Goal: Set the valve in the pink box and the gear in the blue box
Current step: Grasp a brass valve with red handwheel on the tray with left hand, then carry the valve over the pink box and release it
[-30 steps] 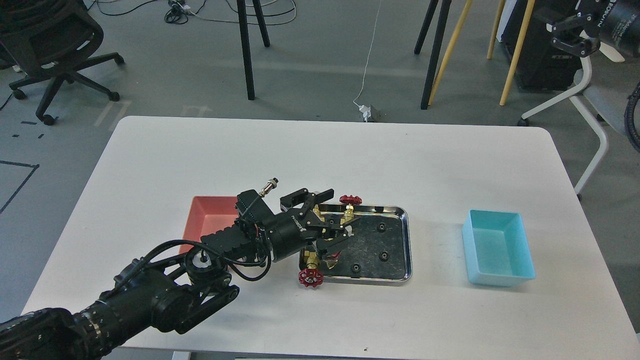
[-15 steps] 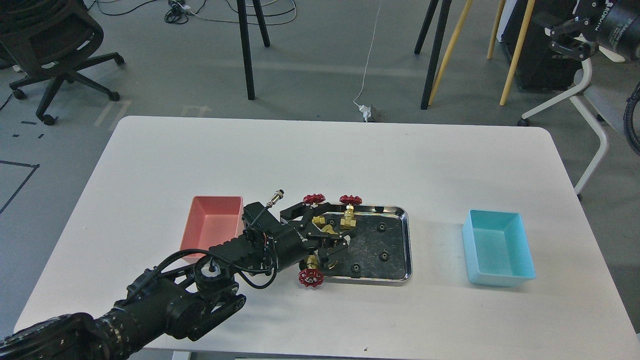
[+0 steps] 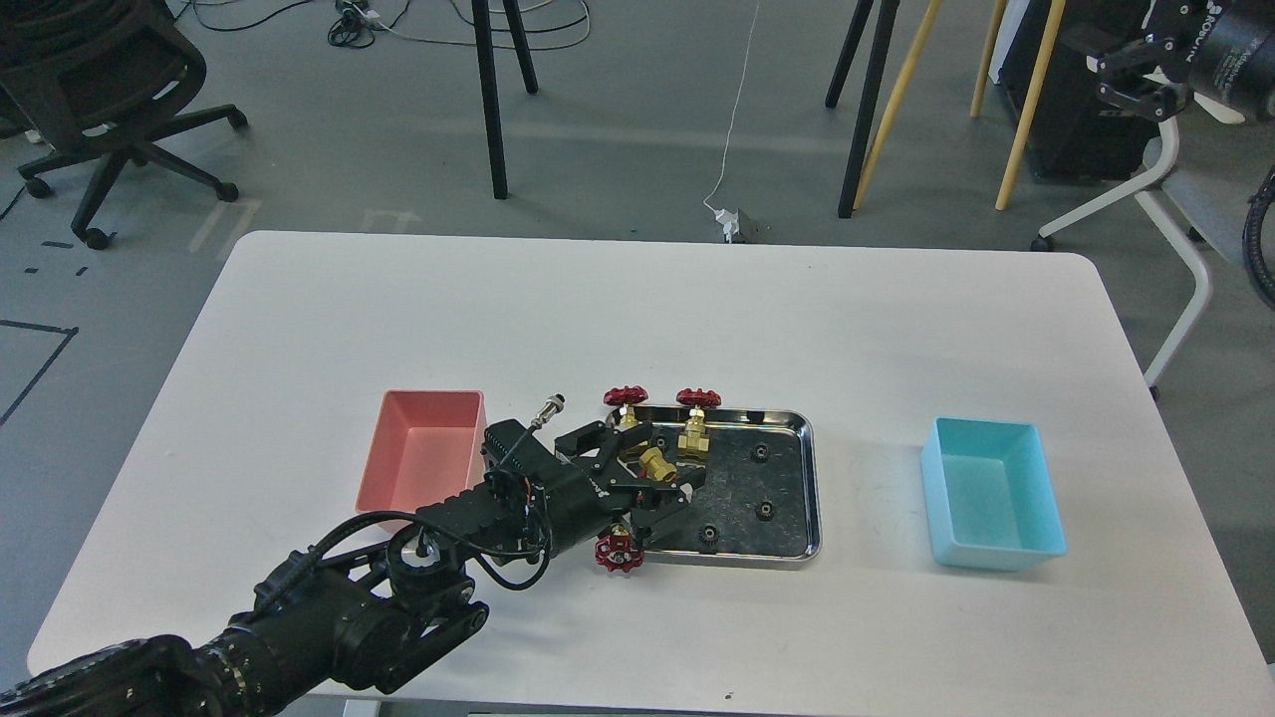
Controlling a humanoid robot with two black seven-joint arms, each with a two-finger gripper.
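I should expect the brass body of another valve to come into view behind my left gripper when I lift the valve (image 3: 656, 464) away, because its red handwheel already sticks out at the tray's near left corner.
My left gripper (image 3: 649, 470) is low over the left end of the steel tray (image 3: 814, 468). It is open, with a brass valve (image 3: 657, 464) lying between its fingers. Two more valves (image 3: 626, 398) (image 3: 697, 418) stand at the tray's back rim, red wheels up. Another valve (image 3: 620, 555) leans on the front left corner, under my wrist. Small black gears (image 3: 761, 453) (image 3: 765, 510) (image 3: 708, 535) lie on the tray's dark floor. The pink box (image 3: 423, 458) sits just left of my wrist and shows nothing inside. The blue box (image 3: 996, 493) stands at the right, also with nothing inside. My right gripper (image 3: 1134, 78) hangs far off the table at the top right.
The white table (image 3: 637, 309) carries only the tray and the two boxes. My left forearm (image 3: 329, 617) crosses the front left corner. Beyond the far edge are an office chair (image 3: 110, 110), stand legs (image 3: 493, 100) and a floor cable.
My left gripper has dropped lower and pulled back slightly toward me over the tray's left end, uncovering the back-left valve. The right gripper has barely shifted.
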